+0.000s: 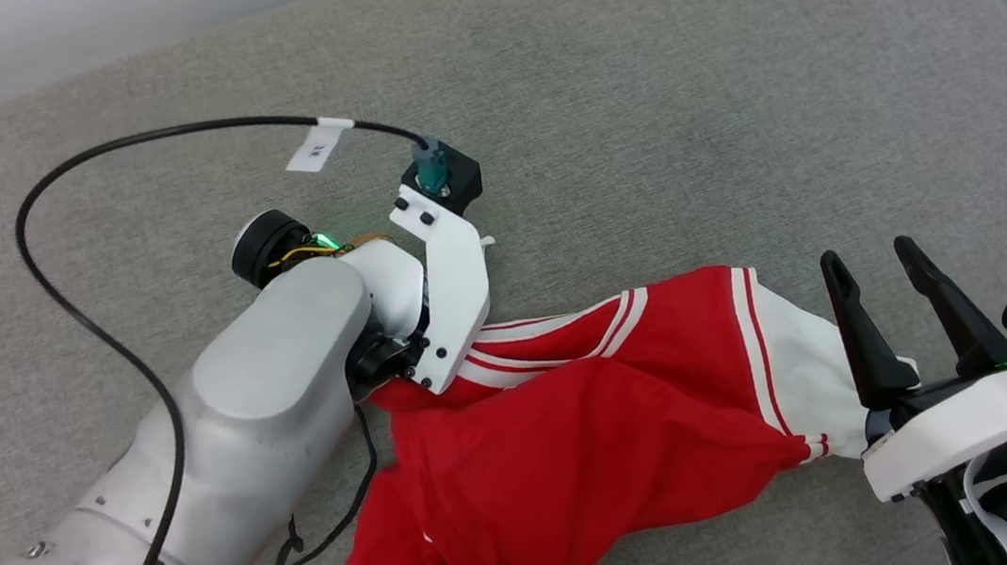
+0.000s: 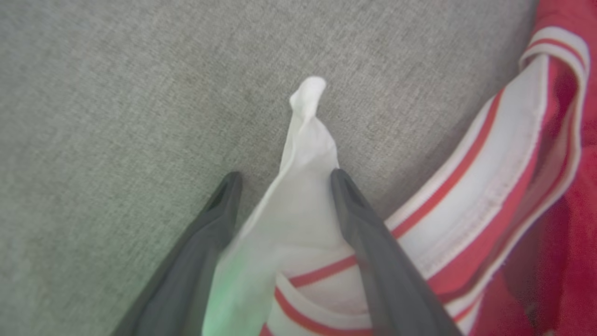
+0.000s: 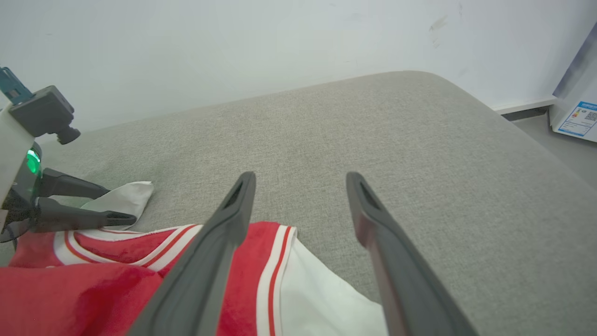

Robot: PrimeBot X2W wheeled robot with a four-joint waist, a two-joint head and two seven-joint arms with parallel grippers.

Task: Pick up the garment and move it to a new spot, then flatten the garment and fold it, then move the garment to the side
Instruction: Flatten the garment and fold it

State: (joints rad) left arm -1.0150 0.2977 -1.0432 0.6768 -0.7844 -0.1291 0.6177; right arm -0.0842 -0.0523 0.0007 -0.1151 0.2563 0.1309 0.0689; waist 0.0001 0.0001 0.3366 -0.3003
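Note:
A black patch edged in white is showing from the red folds, so I expect to find lettering hidden inside the garment [image 1: 588,455] when I open it.
The garment [image 1: 578,435], a red jersey with white sleeves and striped trim, lies crumpled on the grey cushion toward its near edge. My left gripper [image 2: 285,175] is open and points down at the garment's left end. A white sleeve tip [image 2: 308,140] lies between its fingers, with the striped collar [image 2: 489,186] just to the right. From the right wrist view the left gripper [image 3: 119,205] sits low over that white tip [image 3: 126,198]. My right gripper [image 1: 865,253] is open, hovering just past the other white sleeve [image 1: 816,361]; its fingers [image 3: 228,224] frame bare cushion above that sleeve [image 3: 322,294].
The grey upholstered surface [image 1: 634,97] stretches far beyond the garment and rounds off at its right edge [image 3: 489,107]. A black cable [image 1: 89,301] loops over it from my left arm. A white wall [image 3: 233,46] stands behind, and a labelled box [image 3: 578,116] rests on the floor at right.

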